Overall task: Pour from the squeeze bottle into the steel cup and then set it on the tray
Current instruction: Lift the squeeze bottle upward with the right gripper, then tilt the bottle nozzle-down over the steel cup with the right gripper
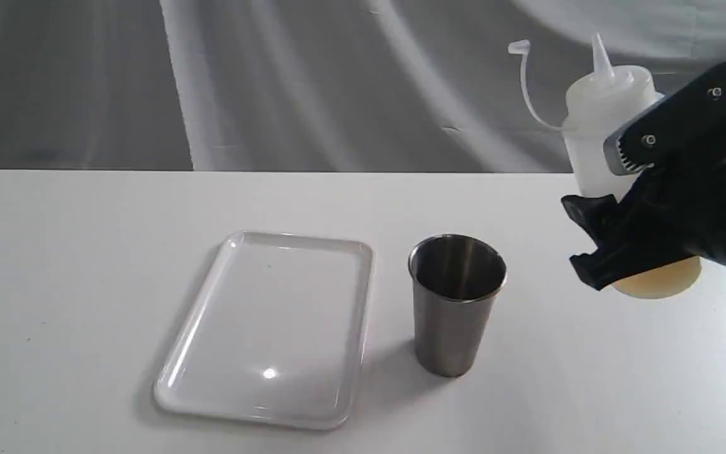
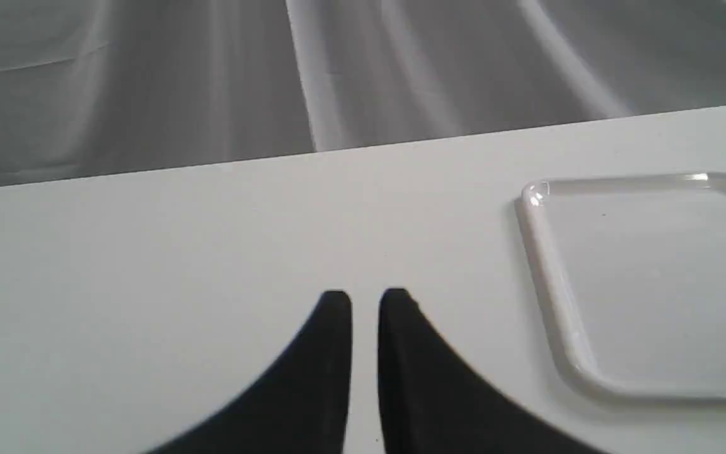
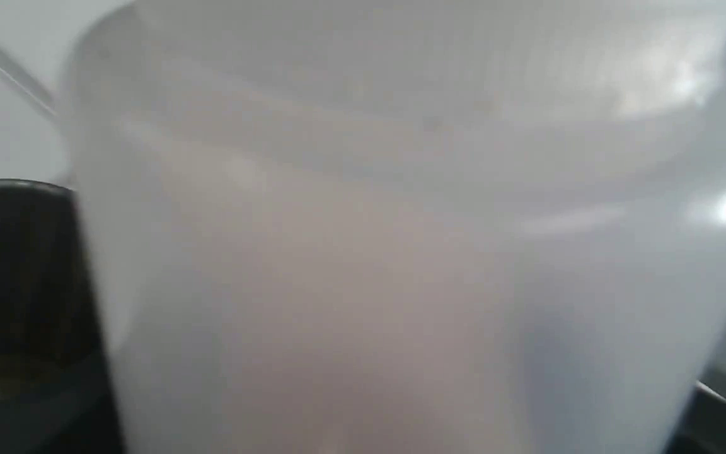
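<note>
My right gripper should lift the squeeze bottle and move back before tilting it toward the steel cup's opening [image 1: 457,267], because the bottle hangs low and leans only slightly left, nozzle [image 1: 601,57] up.
The squeeze bottle [image 1: 596,126] is held up at the right, leaning left, with amber liquid showing at its base and its tethered cap [image 1: 518,46] hanging off to the left. My right gripper [image 1: 599,211] is shut on its lower body, one finger in front and one behind. The bottle's whitish wall [image 3: 401,252] fills the right wrist view. Its base is clear of the table. The steel cup [image 1: 457,302] stands upright left of the bottle. Left of the cup lies the white tray [image 1: 268,315], with nothing on it. My left gripper [image 2: 365,299] hovers shut over bare table beside the tray [image 2: 653,284].
The white table [image 1: 54,284] ends at a far edge, with a grey draped cloth [image 1: 275,82] behind it. The right arm's black body [image 1: 716,208] reaches in from the right edge.
</note>
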Robot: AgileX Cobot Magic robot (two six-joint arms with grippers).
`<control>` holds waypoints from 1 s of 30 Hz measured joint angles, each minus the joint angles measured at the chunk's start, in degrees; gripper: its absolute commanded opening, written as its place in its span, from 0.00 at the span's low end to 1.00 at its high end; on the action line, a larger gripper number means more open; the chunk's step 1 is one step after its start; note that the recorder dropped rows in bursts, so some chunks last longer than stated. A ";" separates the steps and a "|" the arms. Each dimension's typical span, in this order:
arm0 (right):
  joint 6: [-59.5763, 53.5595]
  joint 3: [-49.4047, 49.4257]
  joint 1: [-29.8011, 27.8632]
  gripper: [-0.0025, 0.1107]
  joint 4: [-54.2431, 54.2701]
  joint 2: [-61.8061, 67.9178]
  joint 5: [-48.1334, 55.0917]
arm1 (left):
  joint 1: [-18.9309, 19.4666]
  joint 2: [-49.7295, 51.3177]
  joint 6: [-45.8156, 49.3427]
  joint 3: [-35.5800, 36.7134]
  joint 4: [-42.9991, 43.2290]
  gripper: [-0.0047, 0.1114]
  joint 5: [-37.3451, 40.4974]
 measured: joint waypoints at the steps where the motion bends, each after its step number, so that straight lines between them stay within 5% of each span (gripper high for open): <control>1: 0.52 -0.11 0.00 0.02 -0.14 0.00 0.09 | 0.00 0.00 0.00 0.00 0.00 0.11 0.00; 16: 15.61 -0.11 0.00 0.02 -2.49 -3.89 -8.20 | 0.00 0.00 0.00 0.00 0.00 0.11 0.00; 25: 32.28 -0.11 -1.04 0.02 -22.62 -8.02 -9.42 | 0.00 0.00 0.00 0.00 0.00 0.11 0.00; 30: 35.25 -0.11 -2.95 0.02 -24.84 -8.26 -6.31 | 0.00 0.00 0.00 0.00 0.00 0.11 0.00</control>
